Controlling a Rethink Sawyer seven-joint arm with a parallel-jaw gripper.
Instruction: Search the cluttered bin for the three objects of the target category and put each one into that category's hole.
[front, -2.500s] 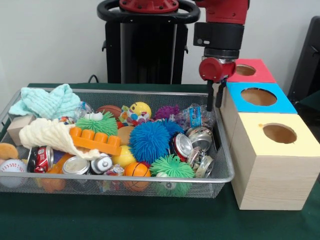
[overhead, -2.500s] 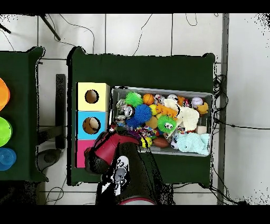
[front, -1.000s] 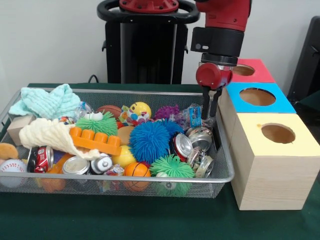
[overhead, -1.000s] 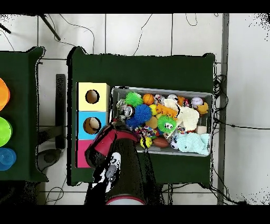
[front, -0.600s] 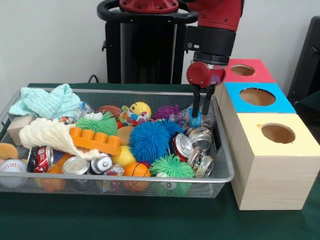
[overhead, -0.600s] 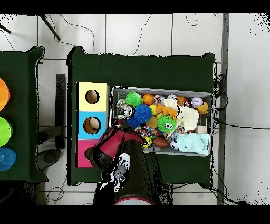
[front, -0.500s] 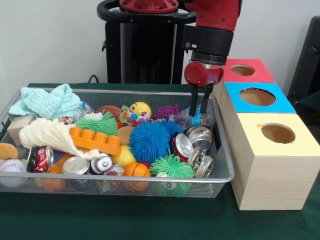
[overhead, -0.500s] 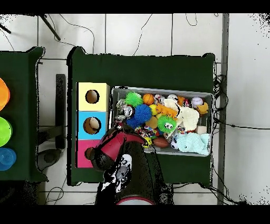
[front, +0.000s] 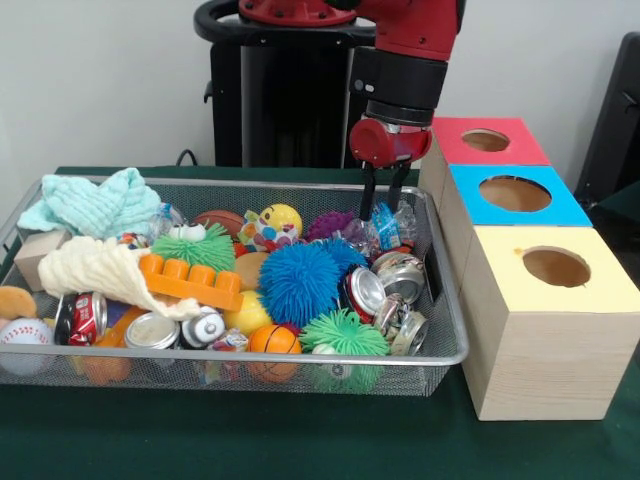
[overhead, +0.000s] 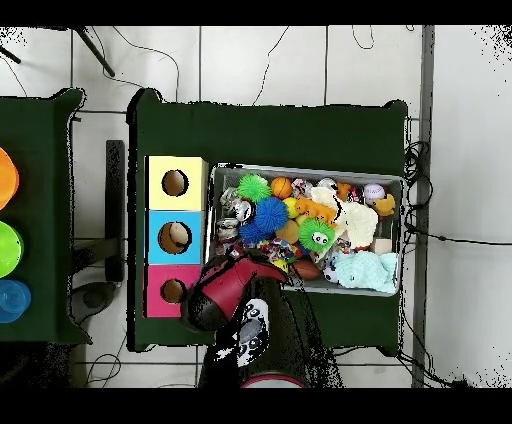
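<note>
An orange edge (front: 405, 249) shows below the clear bottle (front: 385, 226). An orange thing hidden underneath should stay behind when I lift the bottle.
The wire-mesh bin (front: 250, 357) is full of toys and cans; it also shows in the overhead view (overhead: 310, 168). A clear wrinkly bottle with a blue label band (front: 388, 226) lies in its far right corner. My gripper (front: 379, 203) hangs open at the bottle's middle, around its blue label, fingers pointing down. In the overhead view the arm (overhead: 228, 288) hides the gripper and the bottle. More clear plastic (front: 166, 219) shows by the green cloth; I cannot tell if it is a bottle. The red-panelled box's hole (front: 486, 140) is right of the gripper, also seen from overhead (overhead: 173, 291).
The blue-panelled box (front: 517, 193) and yellow-panelled box (front: 558, 267) stand along the bin's right side. Crushed cans (front: 400, 275) lie right in front of the bottle, next to a blue spiky ball (front: 298, 283) and a purple one (front: 333, 224). Cloths (front: 95, 202) cover the left.
My gripper has moved left in the front view, from beside the boxes to over the bin's far right corner above the bottle. It stays open. Nothing has been taken hold of.
</note>
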